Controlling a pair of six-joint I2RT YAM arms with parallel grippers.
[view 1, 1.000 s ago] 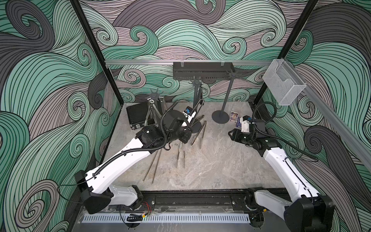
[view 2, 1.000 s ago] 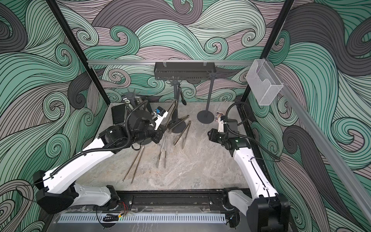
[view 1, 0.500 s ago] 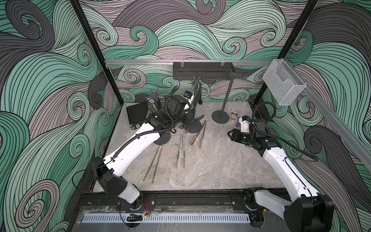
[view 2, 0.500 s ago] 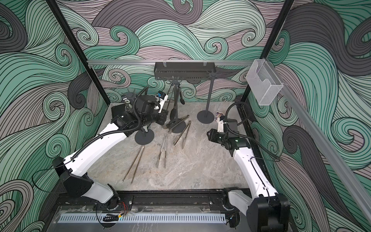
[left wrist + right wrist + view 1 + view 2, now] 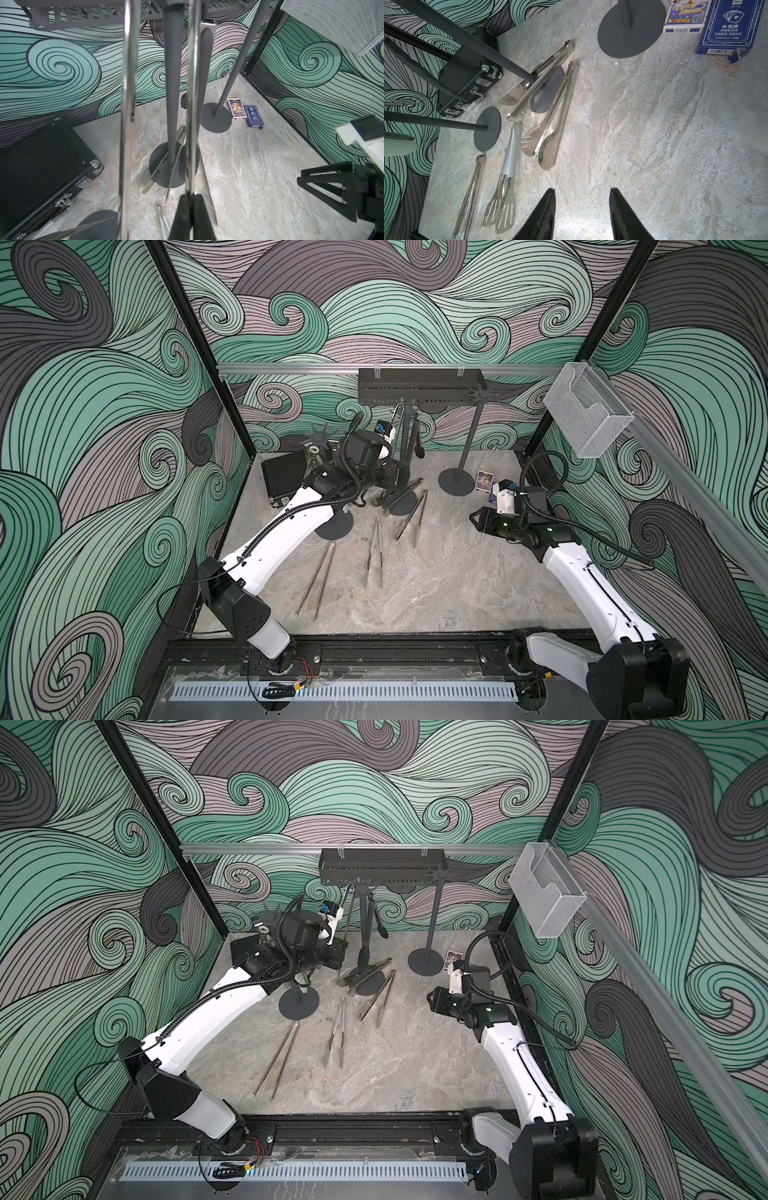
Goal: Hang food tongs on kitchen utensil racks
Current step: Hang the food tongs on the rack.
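Note:
The steel tongs are upright and their loop end (image 5: 349, 886) is just above the middle rack's top (image 5: 362, 889), so I should go on lowering my left gripper until one of that rack's hooks catches the tongs' loop.
Three dark grey utensil racks stand at the back: left rack (image 5: 322, 434), middle rack (image 5: 404, 448), right rack (image 5: 471, 431). My left gripper (image 5: 191, 204) is shut on one arm of steel tongs (image 5: 191, 104), held upright right beside the middle rack's pole (image 5: 173, 83), with the loop end (image 5: 399, 409) up near the crown. Black-tipped tongs (image 5: 417, 441) hang from that rack. Several more tongs lie on the table (image 5: 550, 116), one pair across the middle rack's foot (image 5: 401, 493). My right gripper (image 5: 582, 199) is open and empty, low over bare table.
A black case (image 5: 284, 477) lies at the back left. Two card boxes (image 5: 484, 482) sit by the right rack's foot. A black slotted shelf (image 5: 419, 385) and a clear mesh basket (image 5: 586, 414) hang on the rail. Loose tongs (image 5: 318, 580) lie near the table's middle.
My left arm has lifted the steel tongs and carried them back toward the middle rack, where they now stand upright. The right arm has not moved.

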